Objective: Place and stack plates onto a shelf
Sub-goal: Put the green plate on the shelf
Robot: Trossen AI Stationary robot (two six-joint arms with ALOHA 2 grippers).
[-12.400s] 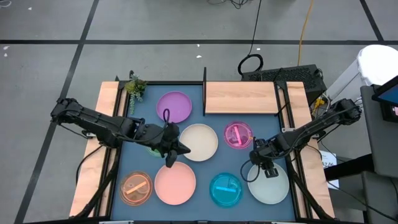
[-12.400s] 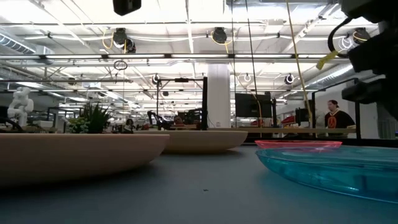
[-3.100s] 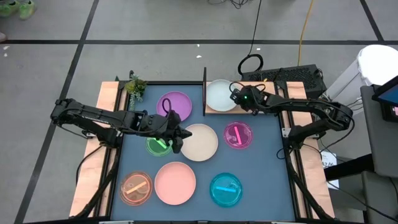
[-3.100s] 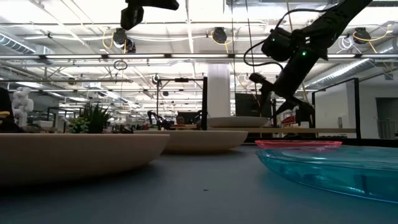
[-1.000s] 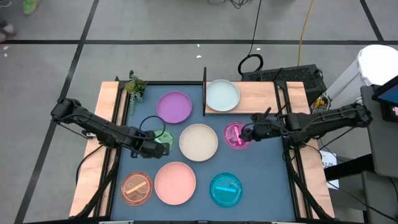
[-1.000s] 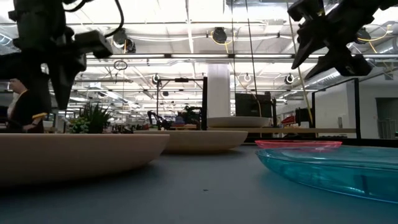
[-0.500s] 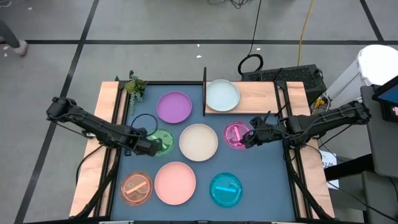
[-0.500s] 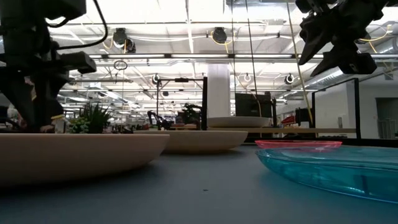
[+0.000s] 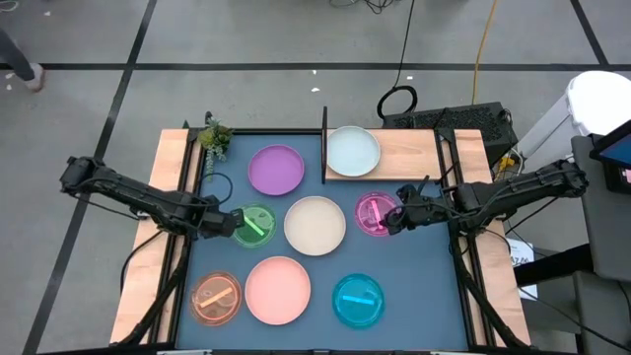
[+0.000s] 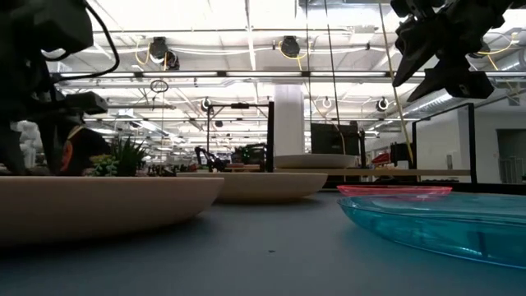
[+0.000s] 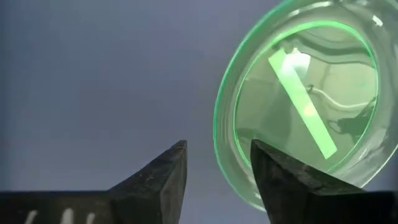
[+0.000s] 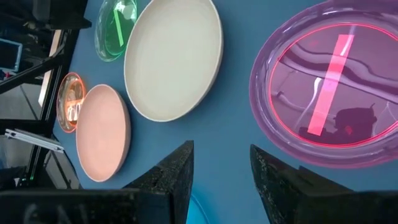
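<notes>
I expect the green dish (image 9: pixel 255 225) will push the cream plate aside when I lift the green dish, because only a narrow gap (image 9: pixel 281 226) lies between the two.
The pale mint plate (image 9: pixel 352 151) lies on the wooden shelf (image 9: pixel 409 156), next to its black panel (image 9: pixel 324 146). On the blue mat lie the purple (image 9: pixel 276 170), cream (image 9: pixel 315 225) and pink (image 9: pixel 278 290) plates and the green (image 9: pixel 254 225), magenta (image 9: pixel 376 214), orange (image 9: pixel 216 298) and cyan (image 9: pixel 358 301) dishes. My left gripper (image 9: pixel 225 223) (image 11: pixel 217 171) stands open and low at the green dish's left rim, with that rim showing between its fingers. My right gripper (image 9: pixel 391 219) (image 12: pixel 221 168) hangs open, well above the mat, at the magenta dish's (image 12: pixel 323 93) right side. My left gripper has one finger (image 11: pixel 280 180) standing at the green dish's rim (image 11: pixel 225 149), on the side toward the table's left edge. I cannot tell whether it touches the rim. The dish lies flat on the mat.
A small potted plant (image 9: pixel 214 136) stands at the mat's far left corner. Wooden rails (image 9: pixel 170 197) run along both sides of the mat. The shelf's right part is bare wood. Cables and a dark box (image 9: pixel 463 120) lie beyond the far edge.
My left gripper has come down and drawn back toward the table's left edge, to the left rim of the green dish, which lies flat on the mat.
</notes>
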